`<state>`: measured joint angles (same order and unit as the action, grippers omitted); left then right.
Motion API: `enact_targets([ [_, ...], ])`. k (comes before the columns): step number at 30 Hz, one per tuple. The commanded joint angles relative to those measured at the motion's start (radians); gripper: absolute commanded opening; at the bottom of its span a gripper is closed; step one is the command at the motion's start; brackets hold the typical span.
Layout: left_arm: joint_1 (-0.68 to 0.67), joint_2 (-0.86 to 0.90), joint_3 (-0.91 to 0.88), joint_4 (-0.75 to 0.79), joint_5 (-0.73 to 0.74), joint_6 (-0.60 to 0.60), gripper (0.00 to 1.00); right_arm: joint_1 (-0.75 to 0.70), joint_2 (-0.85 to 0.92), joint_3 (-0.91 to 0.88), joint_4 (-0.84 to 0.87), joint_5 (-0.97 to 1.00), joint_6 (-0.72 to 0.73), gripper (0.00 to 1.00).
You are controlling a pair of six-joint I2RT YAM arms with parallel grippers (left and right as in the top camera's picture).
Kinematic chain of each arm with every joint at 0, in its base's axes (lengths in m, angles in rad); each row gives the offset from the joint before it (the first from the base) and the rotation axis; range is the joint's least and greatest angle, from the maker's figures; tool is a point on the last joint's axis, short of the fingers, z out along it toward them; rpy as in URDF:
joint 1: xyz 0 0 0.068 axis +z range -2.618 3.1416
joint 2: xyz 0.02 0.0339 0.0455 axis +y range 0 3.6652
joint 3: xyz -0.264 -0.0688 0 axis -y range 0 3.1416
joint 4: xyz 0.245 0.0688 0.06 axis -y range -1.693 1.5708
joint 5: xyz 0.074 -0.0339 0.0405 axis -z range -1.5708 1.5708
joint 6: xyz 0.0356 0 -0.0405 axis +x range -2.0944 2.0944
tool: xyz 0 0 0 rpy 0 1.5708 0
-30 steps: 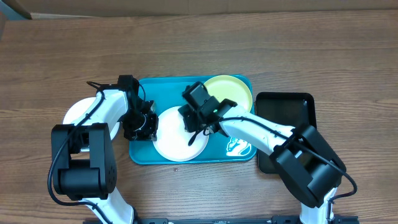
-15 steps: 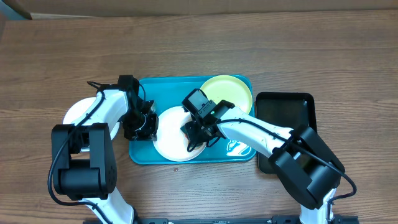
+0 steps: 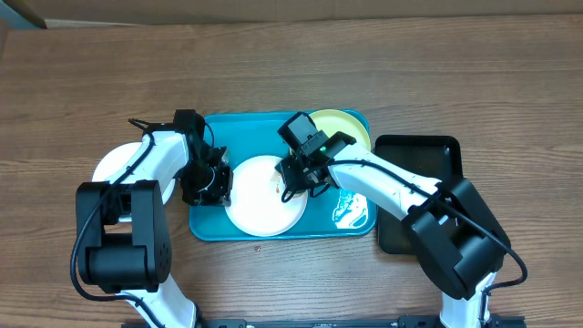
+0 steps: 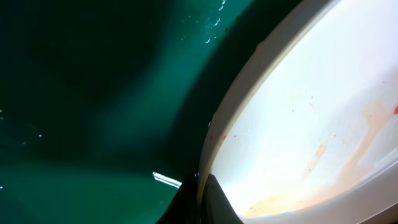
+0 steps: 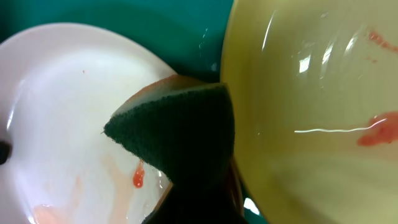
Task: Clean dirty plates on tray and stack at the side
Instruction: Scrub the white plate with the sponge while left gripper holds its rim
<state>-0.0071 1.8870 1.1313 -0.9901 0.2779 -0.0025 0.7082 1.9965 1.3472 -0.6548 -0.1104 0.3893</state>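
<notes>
I should lift the sponge, since it meets the white plate's rim beside the yellow-green plate, and wipe back over the red sauce drop (image 5: 138, 175) with my right gripper.
A white plate (image 3: 261, 199) with faint orange smears lies on the teal tray (image 3: 208, 224); it fills the right of the left wrist view (image 4: 311, 112). My left gripper (image 3: 219, 185) is shut on its left rim (image 4: 208, 162). My right gripper (image 3: 293, 178) is shut on a dark green sponge (image 5: 180, 134) over the plate's right part, beside a red sauce drop (image 5: 138, 177). The yellow-green plate (image 3: 342, 132) sits at the tray's far right corner, with red smears in the right wrist view (image 5: 323, 93). Another white plate (image 3: 109, 169) lies on the table left of the tray.
A smaller black tray (image 3: 424, 182) lies right of the teal tray. A white-and-green mark (image 3: 351, 211) shows on the teal tray's right floor. Bare wooden table (image 3: 291, 64) surrounds everything.
My right gripper with the sponge swept from the plate's top right down toward its middle, then back up and right. My left gripper held still on the rim.
</notes>
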Motion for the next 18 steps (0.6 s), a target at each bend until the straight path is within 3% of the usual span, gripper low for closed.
enact_targets([
  [1, -0.008, 0.023, -0.015, -0.004, -0.016, -0.005, 0.04, 0.011, 0.012, -0.031, -0.014, -0.076, 0.008, 0.09],
  [7, -0.009, 0.023, -0.015, -0.004, -0.015, -0.005, 0.04, 0.02, 0.012, -0.031, -0.013, -0.233, -0.003, 0.06],
  [18, -0.009, 0.023, -0.015, -0.003, -0.016, -0.005, 0.04, 0.004, -0.089, 0.048, -0.036, -0.213, -0.06, 0.04],
])
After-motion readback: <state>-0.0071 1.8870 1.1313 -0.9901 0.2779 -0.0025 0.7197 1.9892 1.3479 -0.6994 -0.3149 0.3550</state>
